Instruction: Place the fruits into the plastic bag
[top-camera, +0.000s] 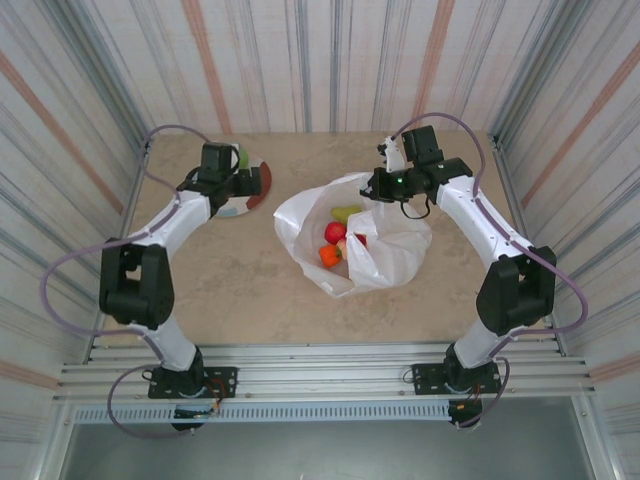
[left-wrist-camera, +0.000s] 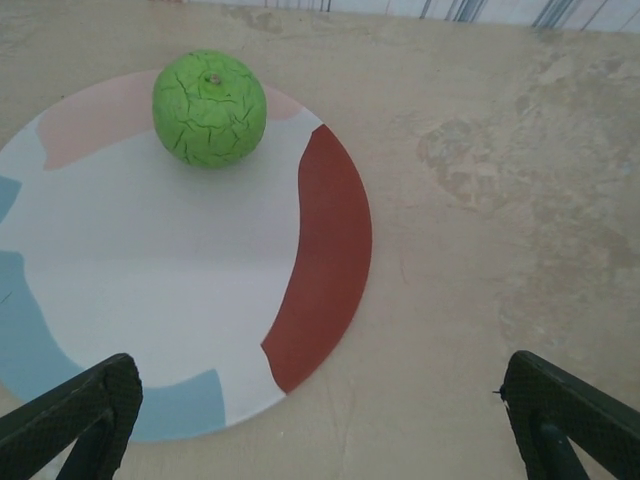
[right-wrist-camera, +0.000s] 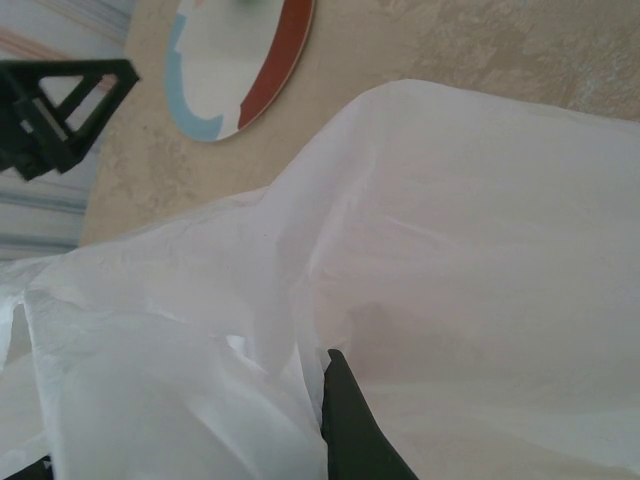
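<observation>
My left gripper should keep moving toward the green fruit, which stands alone on the plate, with its fingers wide open until they are on both of the fruit's sides.
One green fruit rests on the far part of the multicoloured plate. My left gripper hovers open over the plate's near right edge, with nothing between its dark fingers. From above, the left gripper sits over the plate, just short of the green fruit. The white plastic bag lies mid-table with its mouth open. Inside it are a yellow-green fruit, a red fruit and an orange fruit. My right gripper is shut on the bag's upper rim, holding it up. One of its fingers shows against the film.
The plate lies at the table's back left. Striped walls close in the left, back and right sides. Bare beige tabletop stretches between the bag and the arm bases. The left gripper's fingers show beside the plate in the right wrist view.
</observation>
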